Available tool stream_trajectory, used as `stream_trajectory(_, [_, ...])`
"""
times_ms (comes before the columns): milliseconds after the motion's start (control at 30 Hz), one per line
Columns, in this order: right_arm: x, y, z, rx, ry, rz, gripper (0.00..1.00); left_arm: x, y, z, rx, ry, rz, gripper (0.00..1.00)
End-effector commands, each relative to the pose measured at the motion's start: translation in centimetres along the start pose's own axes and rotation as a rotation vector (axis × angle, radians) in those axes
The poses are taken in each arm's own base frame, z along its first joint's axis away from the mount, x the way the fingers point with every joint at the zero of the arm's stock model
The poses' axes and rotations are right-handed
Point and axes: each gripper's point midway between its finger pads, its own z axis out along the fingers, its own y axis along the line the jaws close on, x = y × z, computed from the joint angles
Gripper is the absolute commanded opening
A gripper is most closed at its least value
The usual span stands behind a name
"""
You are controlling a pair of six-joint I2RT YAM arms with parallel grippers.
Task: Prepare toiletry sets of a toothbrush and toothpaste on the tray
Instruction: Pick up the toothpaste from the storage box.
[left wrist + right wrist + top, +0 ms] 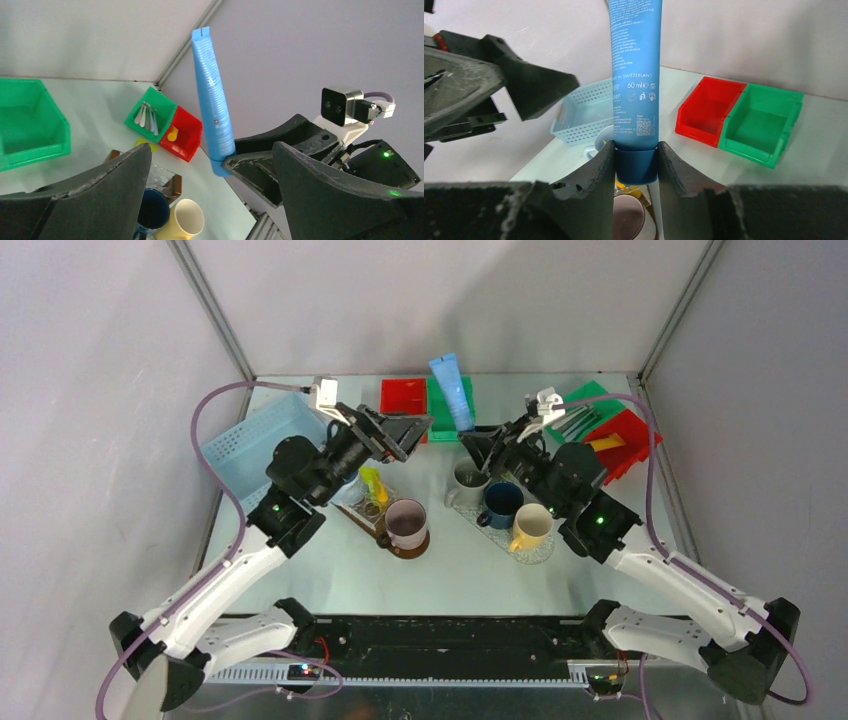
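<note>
My right gripper covers the tube's cap, its bottom end, so next my left gripper takes the tube's body before my right gripper takes its flat end.
My right gripper is shut on the dark cap of a light blue toothpaste tube and holds it upright above the mugs. In the right wrist view the cap sits clamped between both fingers, with the tube rising above. My left gripper is open and empty just left of the tube, which shows between its fingers. Pale toothbrushes lie in a green bin at the back right, also seen in the left wrist view. A yellow-lime tube stands by the left brown tray.
A pink-white mug is on the left tray. Grey, dark blue and yellow mugs stand in a row at the right. A blue basket is back left. Red and green bins are behind. A red bin holds an orange tube.
</note>
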Motion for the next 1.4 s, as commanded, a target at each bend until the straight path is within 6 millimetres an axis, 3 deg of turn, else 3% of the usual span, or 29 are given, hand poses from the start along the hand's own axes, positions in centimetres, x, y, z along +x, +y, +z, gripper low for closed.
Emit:
stream_trajectory(0, [-2.5, 2.2, 0.3, -0.057, -0.106, -0.017, 0.00, -1.4, -3.8, 0.8, 0.126, -0.046, -0.039, 0.96])
stream_trajectory(167, [-2.3, 3.9, 0.3, -0.103, -0.108, -0.016, 0.00, -0.1, -3.9, 1.8, 0.134, -0.020, -0.050, 0.94])
stream_trajectory(433, [-2.3, 5.6, 0.1, -0.162, -0.116, -0.033, 0.00, 1.2, -3.1, 2.6, 0.106, -0.003, -0.069, 0.81])
stream_trajectory(600, [-2.1, 6.1, 0.1, -0.179, -0.112, -0.034, 0.00, 1.9, -3.4, 2.8, 0.134, 0.017, -0.096, 0.75])
stream_trajectory(900, [-1.9, 6.4, 0.1, -0.196, -0.105, -0.029, 0.00, 1.9, -3.7, 2.5, 0.153, 0.015, -0.095, 0.55])
stream_trajectory(1167, [-1.7, 6.2, -0.1, -0.188, -0.091, -0.031, 0.13, 1.8, -3.7, 2.1, 0.149, 0.015, -0.070, 0.34])
stream_trajectory(1367, [-1.6, 6.0, -0.3, -0.186, -0.082, -0.037, 0.38, 1.5, -3.3, 1.9, 0.131, 0.017, -0.033, 0.29])
